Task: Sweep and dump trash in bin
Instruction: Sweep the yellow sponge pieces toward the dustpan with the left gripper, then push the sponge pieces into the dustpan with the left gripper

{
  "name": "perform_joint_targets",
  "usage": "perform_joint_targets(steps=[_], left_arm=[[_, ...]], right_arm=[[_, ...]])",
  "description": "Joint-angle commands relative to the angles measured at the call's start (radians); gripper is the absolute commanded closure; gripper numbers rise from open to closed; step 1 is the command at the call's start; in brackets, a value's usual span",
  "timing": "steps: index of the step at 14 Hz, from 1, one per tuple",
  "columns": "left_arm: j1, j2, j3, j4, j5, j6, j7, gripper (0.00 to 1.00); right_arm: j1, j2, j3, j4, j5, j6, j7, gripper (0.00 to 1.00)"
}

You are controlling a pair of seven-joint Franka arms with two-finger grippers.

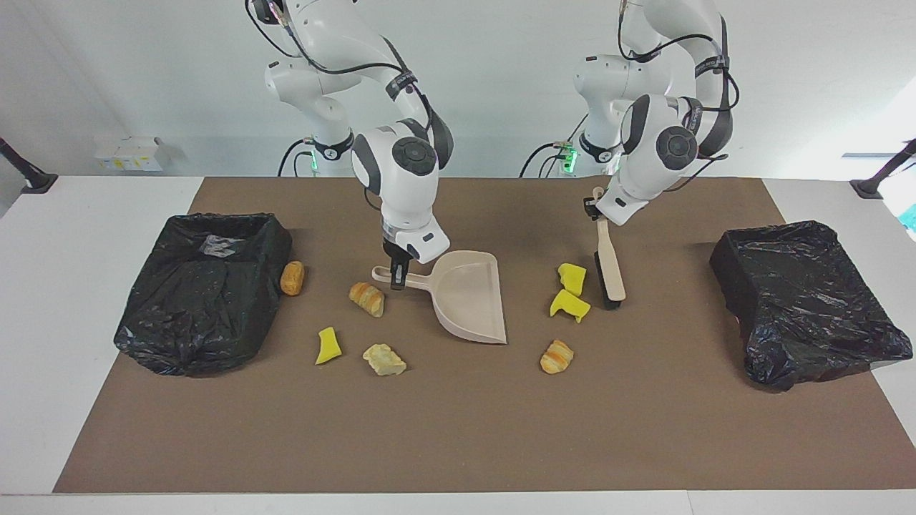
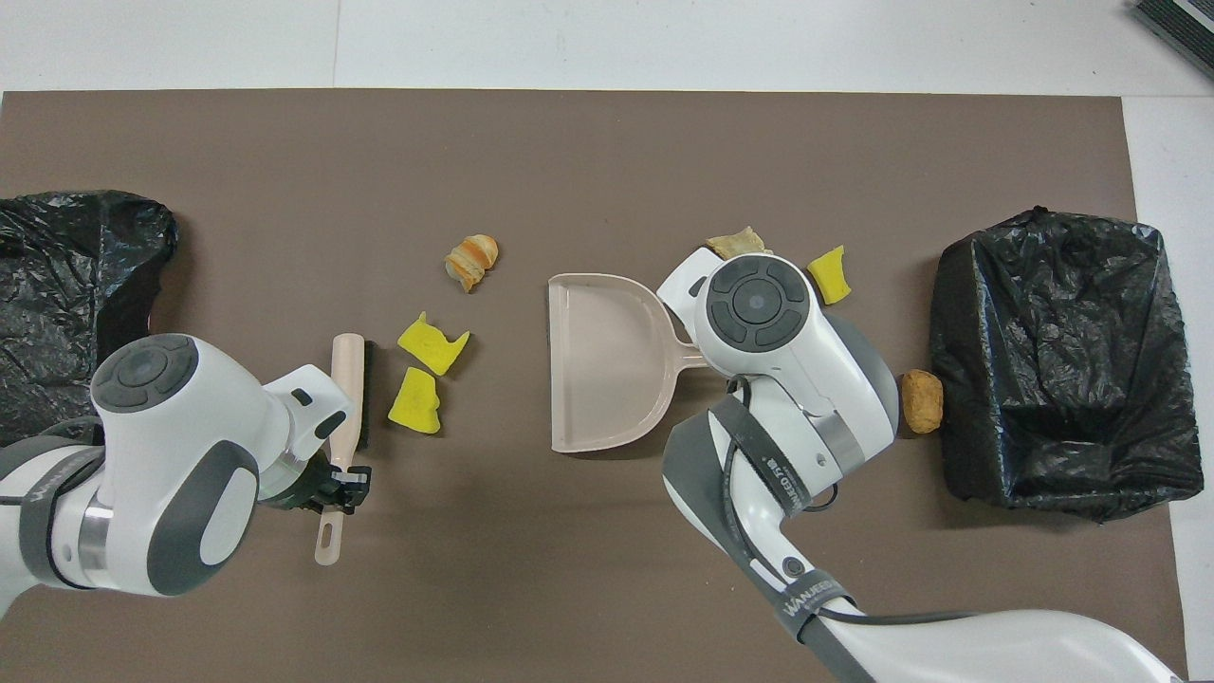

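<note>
I should sweep the yellow scraps (image 2: 416, 400) into the dustpan (image 2: 603, 362) first with my left gripper, because the scraps are beside the brush's bristles and the striped pastry lump is past the brush's tip.
My left gripper (image 1: 596, 211) (image 2: 346, 477) is shut on the handle of the beige brush (image 1: 610, 268) (image 2: 349, 389). The brush slants down, its black bristles close beside two yellow scraps (image 1: 569, 305) (image 2: 415, 403) with a small gap. My right gripper (image 1: 397, 275) is shut on the handle of the beige dustpan (image 1: 469, 297) (image 2: 602, 365), which lies on the mat. A striped pastry lump (image 1: 557, 356) (image 2: 471, 260) lies farther from the robots than the yellow scraps. More trash lies past the dustpan's handle: a bread lump (image 1: 367, 298), a yellow scrap (image 1: 328, 345), a pale lump (image 1: 384, 359) and a brown lump (image 1: 292, 277).
A black-bagged bin (image 1: 204, 286) (image 2: 1062, 360) stands at the right arm's end of the brown mat, with the brown lump against its side. A second black-bagged bin (image 1: 801, 300) (image 2: 66, 275) stands at the left arm's end.
</note>
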Motion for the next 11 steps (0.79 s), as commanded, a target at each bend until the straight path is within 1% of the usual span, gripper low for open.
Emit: perform_joint_targets(steps=[1, 3, 5, 6, 8, 11], left_arm=[[-0.071, 0.006, 0.003, -0.018, -0.062, 0.053, -0.045, 1.00], [-0.157, 0.031, 0.003, -0.017, -0.123, 0.125, -0.074, 1.00], [-0.257, 0.058, 0.003, -0.005, -0.168, 0.217, -0.155, 1.00], [-0.289, 0.068, 0.002, 0.012, -0.195, 0.228, -0.178, 1.00], [-0.364, 0.083, 0.002, 0.056, -0.289, 0.233, -0.239, 1.00], [-0.462, 0.094, -0.001, 0.119, -0.303, 0.246, -0.345, 1.00]], right_arm=[[-0.001, -0.004, 0.009, -0.012, -0.009, -0.012, 0.037, 1.00], [-0.012, -0.005, 0.009, -0.011, -0.006, -0.061, 0.017, 1.00], [-0.006, -0.008, 0.009, -0.012, -0.003, -0.065, 0.018, 1.00], [-0.003, -0.008, 0.009, -0.012, -0.002, -0.064, 0.018, 1.00], [-0.001, -0.008, 0.009, -0.012, 0.000, -0.053, 0.018, 1.00], [0.000, -0.007, 0.010, -0.012, 0.003, -0.044, 0.024, 1.00]])
